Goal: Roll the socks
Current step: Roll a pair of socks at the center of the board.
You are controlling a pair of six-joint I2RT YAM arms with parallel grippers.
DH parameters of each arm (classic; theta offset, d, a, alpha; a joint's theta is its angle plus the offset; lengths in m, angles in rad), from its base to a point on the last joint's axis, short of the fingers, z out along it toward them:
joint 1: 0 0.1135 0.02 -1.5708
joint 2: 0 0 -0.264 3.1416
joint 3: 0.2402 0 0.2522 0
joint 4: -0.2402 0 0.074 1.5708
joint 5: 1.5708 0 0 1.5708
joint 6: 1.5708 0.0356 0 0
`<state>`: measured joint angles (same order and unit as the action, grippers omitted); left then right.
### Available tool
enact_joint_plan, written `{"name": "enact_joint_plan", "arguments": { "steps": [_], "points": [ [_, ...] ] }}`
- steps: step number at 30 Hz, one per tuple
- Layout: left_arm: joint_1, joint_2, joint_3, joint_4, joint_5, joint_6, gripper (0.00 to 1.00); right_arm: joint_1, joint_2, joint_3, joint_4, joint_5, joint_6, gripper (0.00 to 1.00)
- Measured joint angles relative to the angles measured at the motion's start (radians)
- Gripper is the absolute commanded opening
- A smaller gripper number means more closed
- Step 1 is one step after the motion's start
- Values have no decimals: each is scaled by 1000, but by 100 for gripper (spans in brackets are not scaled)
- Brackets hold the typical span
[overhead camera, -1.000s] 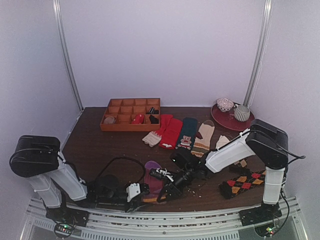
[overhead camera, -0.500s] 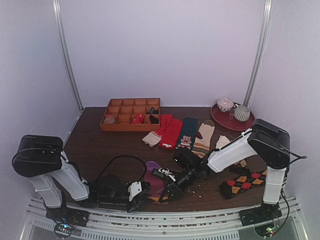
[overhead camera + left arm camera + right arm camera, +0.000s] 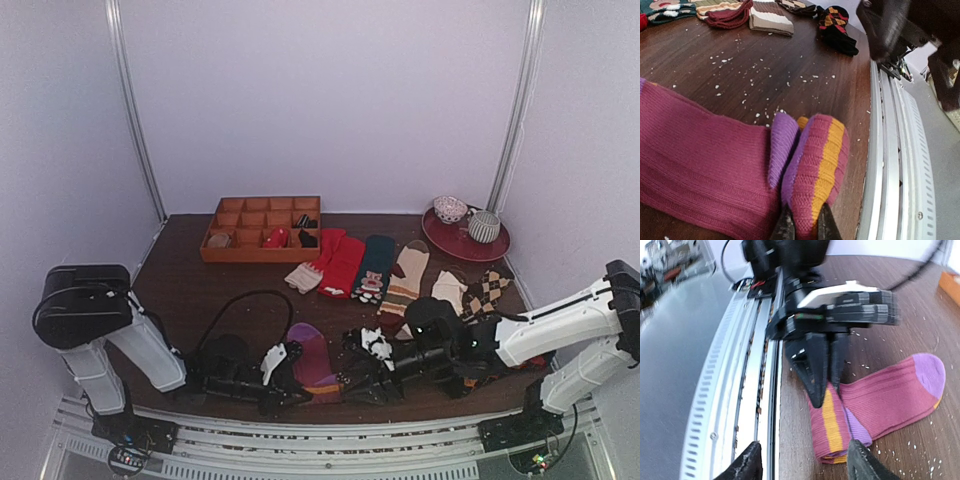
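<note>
The folded cuff's loose end (image 3: 833, 454) comes only as far as the ends of my right gripper's fingers, so that gripper should stay open and go further in over the orange stripe (image 3: 832, 421) before it grips and rolls.
A magenta sock (image 3: 312, 362) with a purple toe and an orange stripe lies at the table's front edge, its cuff end folded over. My left gripper (image 3: 290, 372) lies low on the table and is shut on that folded end (image 3: 815, 165); its fingertips (image 3: 786, 227) pinch the fold from both sides. The right wrist view shows this pinch from the right, on the sock (image 3: 885, 400). My right gripper (image 3: 362, 378) is open and empty, just right of the fold; its fingers (image 3: 747, 465) are raised clear of it.
Red socks (image 3: 340, 262), a dark teal sock (image 3: 375, 265), a cream striped sock (image 3: 405, 275) and argyle socks (image 3: 490, 288) lie mid-table. An orange compartment tray (image 3: 262, 228) stands at the back, and a red plate (image 3: 492, 245) with cups at the back right. A metal rail (image 3: 890, 165) runs along the front edge.
My right arm has stretched along the front edge, its gripper lifted and drawn back rightwards off the sock. My left gripper has shifted slightly right, still pinching the folded end.
</note>
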<state>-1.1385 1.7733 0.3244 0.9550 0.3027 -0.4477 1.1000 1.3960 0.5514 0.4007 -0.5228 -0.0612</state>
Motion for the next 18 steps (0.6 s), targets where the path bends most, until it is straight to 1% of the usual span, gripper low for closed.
{"name": "enact_joint_plan", "arguments": {
  "steps": [2, 4, 9, 12, 18],
  "points": [
    [16, 26, 4, 19, 39, -35, 0, 50, -6, -43, 56, 68, -77, 60],
    [24, 41, 6, 29, 63, -57, 0, 82, 13, -59, 78, 108, -140, 61],
    [40, 52, 15, 40, 105, -83, 0, 135, 110, -45, 111, 222, -262, 60],
    [46, 54, 17, 39, 118, -86, 0, 151, 167, -24, 119, 260, -311, 60],
    [48, 58, 17, 42, 125, -87, 0, 159, 214, -3, 142, 298, -364, 58]
  ]
}}
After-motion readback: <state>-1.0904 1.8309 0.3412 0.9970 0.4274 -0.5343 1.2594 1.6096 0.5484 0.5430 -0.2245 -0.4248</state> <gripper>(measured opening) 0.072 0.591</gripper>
